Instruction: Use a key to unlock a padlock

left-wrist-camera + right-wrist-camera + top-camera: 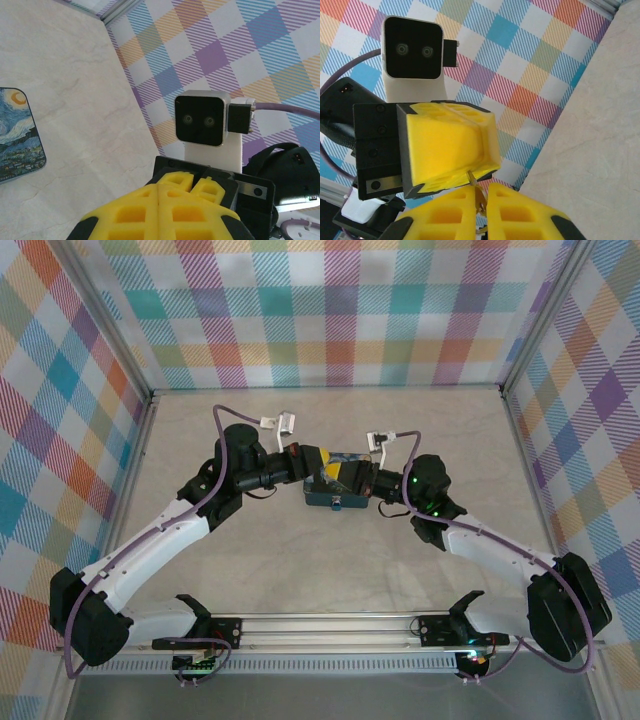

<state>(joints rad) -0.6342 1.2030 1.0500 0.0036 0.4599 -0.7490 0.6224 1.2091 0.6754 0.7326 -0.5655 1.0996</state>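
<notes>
I should have my left gripper leave the key to my right gripper, because both grippers are pinching it. My left gripper should then help turn the box and go to the padlock (336, 504).
Both grippers meet tip to tip above the blue painted box (335, 502). The key (473, 179) is a thin pale metal sliver. It pokes out of the pressed-together yellow tips of my left gripper (470, 171) and runs down between the yellow fingers of my right gripper (481, 194), which are closed on it. From the left wrist, my left gripper (161, 186) is shut, with the right gripper (201, 181) just beyond it. From above, the left gripper (318, 464) and right gripper (362, 480) face each other. The padlock is in view from above, on the front of the painted box.
The painted box (15, 135) lies on the pale tabletop beneath the meeting gripper tips. Checkered walls enclose the table on three sides. The arms' rail (330, 625) runs along the near edge.
</notes>
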